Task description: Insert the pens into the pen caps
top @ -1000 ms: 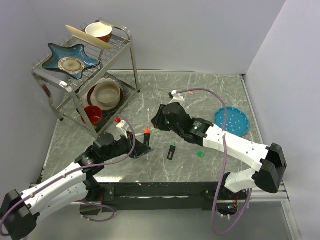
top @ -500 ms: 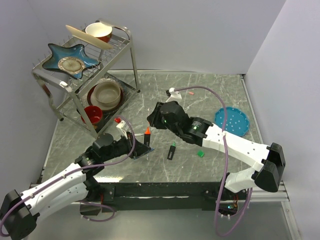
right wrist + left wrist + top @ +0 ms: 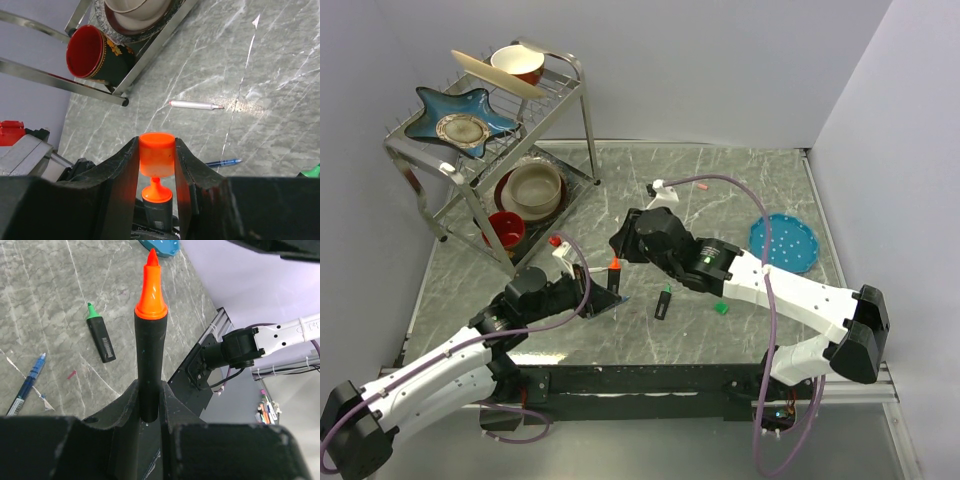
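I should next lower the orange cap [image 3: 157,156] with my right gripper until it reaches the highlighter's black body, because the cap is lined up over the highlighter's orange tip [image 3: 614,264].
My left gripper [image 3: 603,298] is shut on a stubby black highlighter with an orange tip [image 3: 614,270] and holds it upright; in the left wrist view the jaws [image 3: 149,400] clamp its lower barrel [image 3: 149,350]. My right gripper [image 3: 618,246] is shut on the orange cap [image 3: 156,156] directly over that tip. In the right wrist view the gripper [image 3: 156,145] holds the cap mouth-down, and the nib [image 3: 157,186] is still short of the cap's mouth. A second black highlighter with a green tip [image 3: 663,302] lies on the table, with the green cap [image 3: 721,307] to its right. The pink cap is at the back of the table.
The white-pink stick pen [image 3: 195,105] and the blue ballpoint [image 3: 224,162] lie on the marble table below the grippers. A metal dish rack [image 3: 490,160] with bowls and a red mug [image 3: 85,50] stands at the back left. A blue plate [image 3: 783,242] with white dots lies at the right.
My right gripper has moved left with the orange cap until it is over the highlighter tip. The left gripper and its highlighter have stayed put.
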{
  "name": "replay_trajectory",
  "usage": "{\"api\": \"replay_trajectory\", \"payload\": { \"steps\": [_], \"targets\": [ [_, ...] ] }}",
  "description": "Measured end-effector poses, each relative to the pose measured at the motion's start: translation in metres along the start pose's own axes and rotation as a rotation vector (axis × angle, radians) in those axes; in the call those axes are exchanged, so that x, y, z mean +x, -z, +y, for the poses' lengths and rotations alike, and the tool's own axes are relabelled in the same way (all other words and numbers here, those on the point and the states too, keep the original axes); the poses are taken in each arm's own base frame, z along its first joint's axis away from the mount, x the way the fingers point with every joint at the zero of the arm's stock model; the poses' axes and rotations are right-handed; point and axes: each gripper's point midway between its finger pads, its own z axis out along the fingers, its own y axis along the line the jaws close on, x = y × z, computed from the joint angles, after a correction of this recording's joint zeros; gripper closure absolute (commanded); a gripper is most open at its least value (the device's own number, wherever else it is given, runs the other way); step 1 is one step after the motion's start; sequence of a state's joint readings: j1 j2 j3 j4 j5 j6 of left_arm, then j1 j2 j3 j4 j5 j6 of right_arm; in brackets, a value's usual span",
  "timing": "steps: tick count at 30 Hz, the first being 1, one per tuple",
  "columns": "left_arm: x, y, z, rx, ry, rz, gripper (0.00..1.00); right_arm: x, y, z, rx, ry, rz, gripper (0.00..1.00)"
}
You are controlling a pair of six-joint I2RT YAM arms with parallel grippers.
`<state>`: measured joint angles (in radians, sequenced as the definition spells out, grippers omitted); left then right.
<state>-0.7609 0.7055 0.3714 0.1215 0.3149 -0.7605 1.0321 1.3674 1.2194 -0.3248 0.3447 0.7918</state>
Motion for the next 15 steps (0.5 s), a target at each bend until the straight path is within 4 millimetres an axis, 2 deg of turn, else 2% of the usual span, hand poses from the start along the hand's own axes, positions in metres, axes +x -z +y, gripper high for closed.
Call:
{"api": "replay_trajectory", "payload": {
  "steps": [9,15],
  "targets": [
    [-0.001,0.003,0.004,-0.023,-0.005,-0.01,0.99,0.027,0.003,0.006,0.028,0.052,0.024,1.0],
    [0.001,0.004,0.002,-0.021,-0.005,-0.003,0.99,0.034,0.009,0.009,0.07,0.041,-0.028,1.0]
  ]
}}
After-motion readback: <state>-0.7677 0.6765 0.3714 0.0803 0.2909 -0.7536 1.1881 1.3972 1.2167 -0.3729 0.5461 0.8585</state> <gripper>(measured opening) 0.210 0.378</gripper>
